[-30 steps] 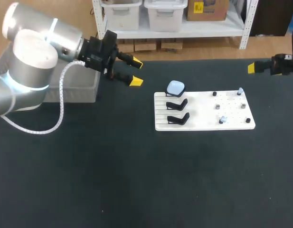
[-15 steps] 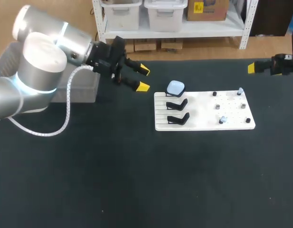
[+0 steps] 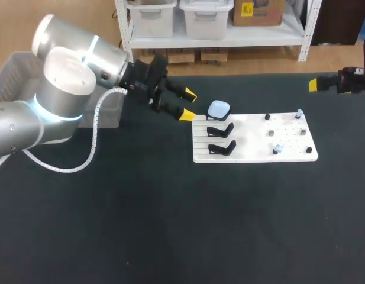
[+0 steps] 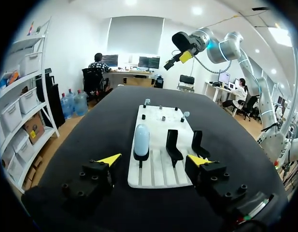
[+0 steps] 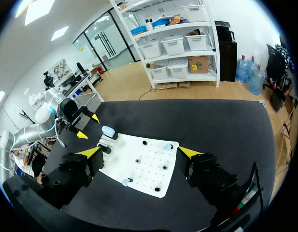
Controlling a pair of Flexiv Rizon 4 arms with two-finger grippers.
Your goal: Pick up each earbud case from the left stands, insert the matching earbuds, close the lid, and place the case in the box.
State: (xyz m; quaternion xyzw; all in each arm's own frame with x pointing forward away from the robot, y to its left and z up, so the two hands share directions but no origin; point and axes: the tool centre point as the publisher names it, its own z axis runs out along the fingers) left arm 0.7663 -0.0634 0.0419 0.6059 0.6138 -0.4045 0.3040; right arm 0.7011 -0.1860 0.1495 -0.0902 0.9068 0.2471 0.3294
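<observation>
The pale blue earbud case (image 3: pixel 218 109) will show empty hollows inside when I open its lid, because the pale blue earbuds (image 3: pixel 278 149) are standing on the pegs.
A pale blue earbud case (image 3: pixel 218 109) sits closed on the farthest of three black stands at the left end of a white board (image 3: pixel 253 137). The two nearer stands (image 3: pixel 220 129) are empty. Two small earbuds (image 3: pixel 299 112) (image 3: pixel 277 149) stand on pegs at the board's right end. My left gripper (image 3: pixel 188 105) hovers open just left of the board. In its wrist view the case (image 4: pixel 141 140) is ahead of the left gripper (image 4: pixel 154 160), nothing between its fingers. My right gripper (image 5: pixel 140 152) is open and empty, far off at the table's back right, high above the board (image 5: pixel 144 166).
A grey box (image 3: pixel 109 113) stands at the table's left behind my left arm. Several dark pegs dot the board's right half. Black tabletop stretches wide in front of the board.
My left arm has swung right, away from the grey box, bringing its gripper close to the board's left end. The right arm has kept still.
</observation>
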